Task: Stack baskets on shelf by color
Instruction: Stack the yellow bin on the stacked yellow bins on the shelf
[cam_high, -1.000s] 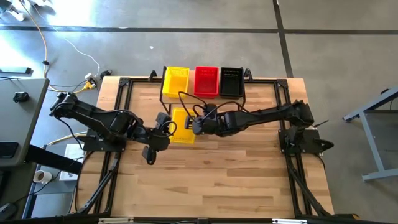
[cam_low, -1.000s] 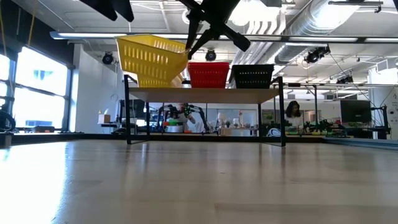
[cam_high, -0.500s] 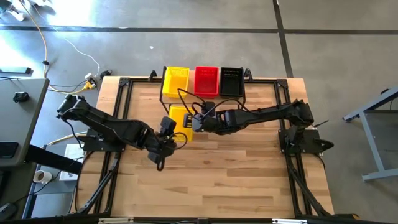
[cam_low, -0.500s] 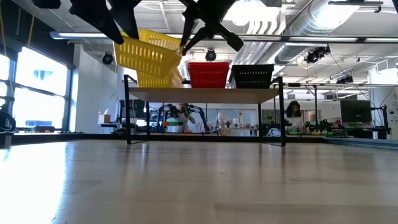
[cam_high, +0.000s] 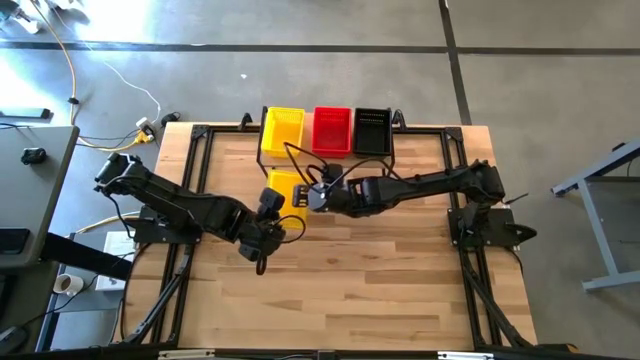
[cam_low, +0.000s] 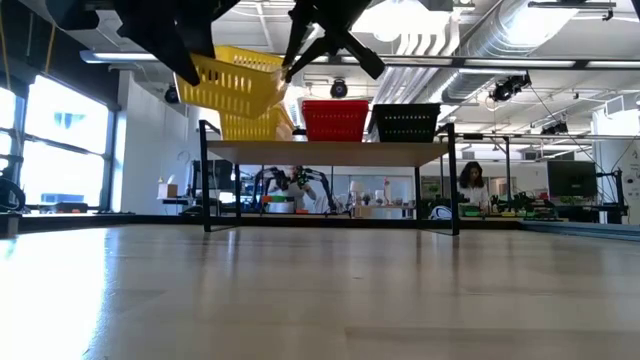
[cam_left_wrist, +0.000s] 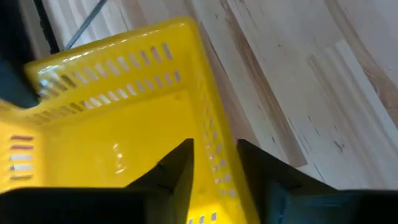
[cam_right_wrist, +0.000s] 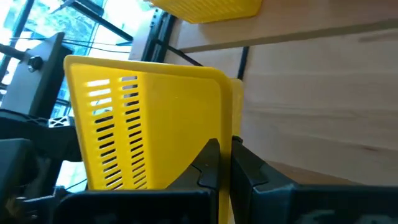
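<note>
I should open my right gripper and let my left gripper stack the tilted basket (cam_low: 235, 85) once my left fingers have closed on its rim too, since the shelf's yellow basket (cam_high: 284, 128) stands on my left arm's side.
A yellow mesh basket (cam_high: 288, 187) (cam_low: 232, 82) hangs tilted in the air in front of the shelf (cam_low: 330, 151), between my two grippers. My left gripper (cam_high: 271, 207) (cam_left_wrist: 214, 149) is at its near-left side. My right gripper (cam_high: 314, 197) (cam_right_wrist: 225, 146) is at its right side. The right is shut on it, the left still closing. On the shelf's plank stand a yellow basket (cam_high: 283, 129), a red one (cam_high: 332, 130) and a black one (cam_high: 373, 130), side by side on their bottoms. My left gripper has one side wall (cam_left_wrist: 212, 127) of the held yellow basket between its fingers, one finger inside the basket and one outside. The basket is clear of the table. My right gripper pinches the rim of the opposite wall (cam_right_wrist: 226, 118), coming level from the table's right. The basket tilts in the hold, lifted clear.
The shelf stands at the table's far edge on thin black legs (cam_low: 205, 190). Bare wooden tabletop (cam_high: 380, 270) spreads over the near half. Black frame rails (cam_high: 190, 160) run along the table's left and right sides.
My left gripper has moved right and toward the far edge, up to the held yellow basket, and now has its wall between its fingers. The basket, held by my right gripper, has shifted a little left and toward the shelf and has tipped further.
</note>
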